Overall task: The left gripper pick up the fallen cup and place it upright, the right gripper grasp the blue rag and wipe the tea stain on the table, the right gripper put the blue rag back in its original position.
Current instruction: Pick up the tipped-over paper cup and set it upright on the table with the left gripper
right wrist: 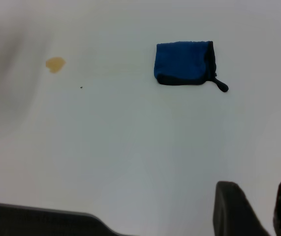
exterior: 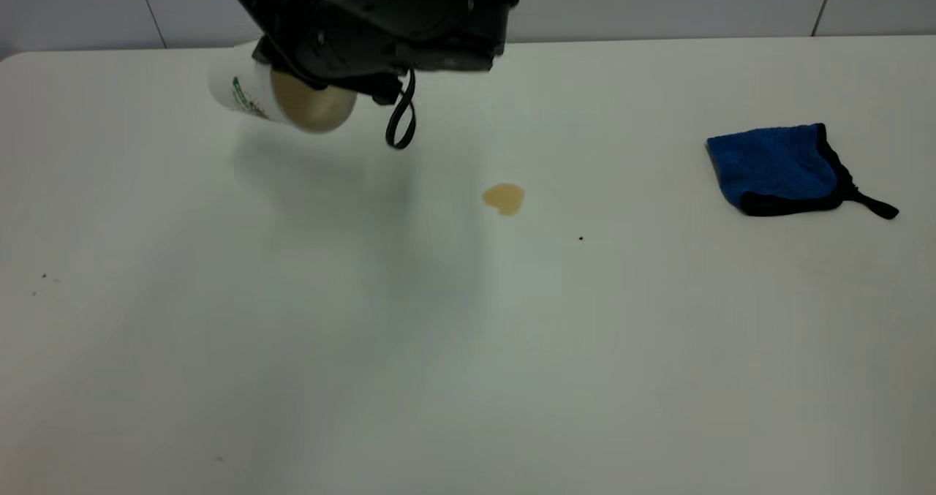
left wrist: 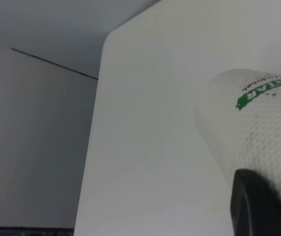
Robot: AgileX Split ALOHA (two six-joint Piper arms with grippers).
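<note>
The cup is tilted onto its side and the cup's opening points to the right, so the robot's left gripper should swing the cup upright before it lowers the cup's base beside the tea stain.
The white cup hangs tilted above the far left of the table, its tan-stained mouth facing right. My left gripper is shut on it near the rim; in the left wrist view one black finger lies against the cup with its green lettering. The tea stain sits mid-table, also visible as a blot in the right wrist view. The blue rag lies flat at the right, the same rag seen well away from my right gripper, which is shut and empty.
A tiny dark speck lies right of the stain. The left arm's cable loop dangles beside the cup. The table's rounded corner is close to the cup. A dark edge crosses the right wrist view near that gripper.
</note>
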